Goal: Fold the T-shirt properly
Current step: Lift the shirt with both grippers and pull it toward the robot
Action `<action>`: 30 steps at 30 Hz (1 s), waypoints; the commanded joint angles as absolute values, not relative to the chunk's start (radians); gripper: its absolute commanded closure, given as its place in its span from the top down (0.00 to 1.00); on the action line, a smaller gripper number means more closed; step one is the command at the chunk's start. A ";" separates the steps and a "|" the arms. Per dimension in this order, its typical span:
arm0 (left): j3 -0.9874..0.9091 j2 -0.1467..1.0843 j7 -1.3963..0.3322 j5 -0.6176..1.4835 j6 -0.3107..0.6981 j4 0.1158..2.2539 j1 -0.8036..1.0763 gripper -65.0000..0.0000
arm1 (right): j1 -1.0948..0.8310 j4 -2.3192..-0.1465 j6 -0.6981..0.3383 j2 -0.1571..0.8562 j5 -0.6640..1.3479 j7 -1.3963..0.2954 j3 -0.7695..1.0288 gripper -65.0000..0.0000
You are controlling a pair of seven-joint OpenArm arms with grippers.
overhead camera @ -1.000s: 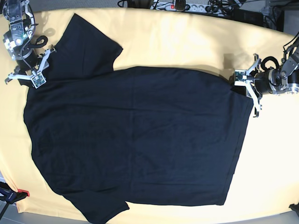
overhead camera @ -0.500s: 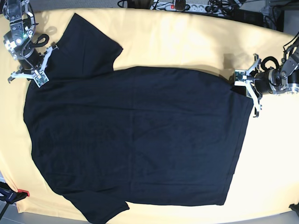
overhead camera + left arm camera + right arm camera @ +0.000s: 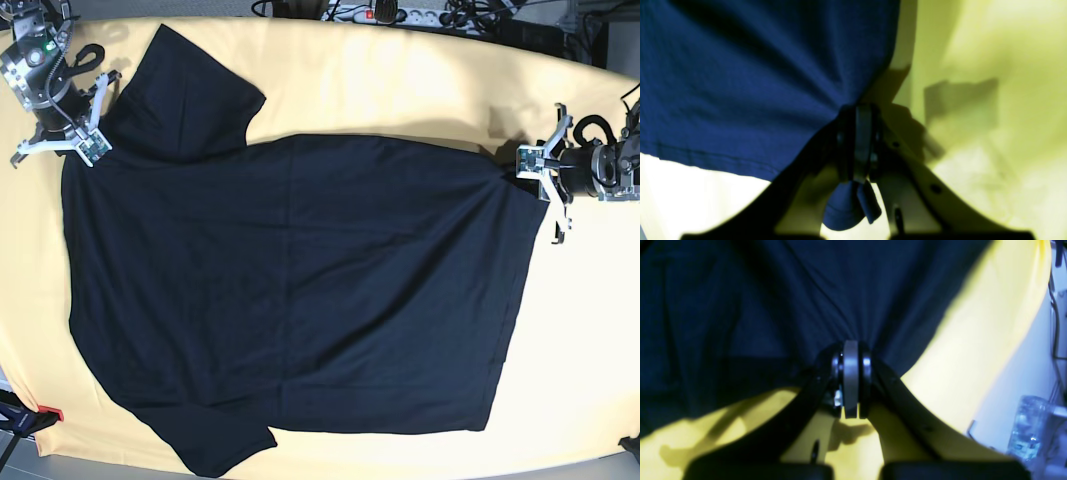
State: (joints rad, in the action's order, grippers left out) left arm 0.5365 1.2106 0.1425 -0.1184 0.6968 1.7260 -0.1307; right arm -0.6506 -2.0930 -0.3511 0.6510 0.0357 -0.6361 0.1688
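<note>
My right gripper should pull the T-shirt's shoulder toward the table's near edge together with my left gripper before folding, because the T-shirt's far sleeve (image 3: 212, 440) reaches the table's far edge.
The black T-shirt (image 3: 290, 290) lies spread flat on the yellow table (image 3: 400, 80), with one sleeve at the far left and one at the near left. My left gripper (image 3: 520, 165) is shut on the shirt's hem corner at the right. In the left wrist view, the gripper (image 3: 858, 115) pinches the fabric (image 3: 740, 83), and a small fold pokes out behind the pads. My right gripper (image 3: 80, 150) is shut on the shirt's shoulder edge at the far left. In the right wrist view, the gripper (image 3: 850, 348) pinches the cloth (image 3: 806, 290), which wrinkles toward the pinch.
A power strip and cables (image 3: 400, 15) lie along the table's far edge. A small red object (image 3: 48, 412) sits at the near left corner. A clear plastic bottle (image 3: 1027, 426) lies off the table's side in the right wrist view.
Both grippers have moved upward, the left still holding the shirt and the right now closed on it. The shirt's far edge has shifted with them and is pulled tauter between the two grips.
</note>
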 commanded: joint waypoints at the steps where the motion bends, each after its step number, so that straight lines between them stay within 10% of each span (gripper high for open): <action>1: 0.525 1.244 0.172 -0.107 0.698 1.740 -0.144 0.00 | -0.670 -2.125 -0.340 0.673 0.031 -0.626 0.200 0.00; 30: 0.525 1.553 0.178 -0.108 0.698 2.089 0.154 0.00 | -1.103 -2.231 -0.466 0.684 0.268 -0.777 0.440 0.00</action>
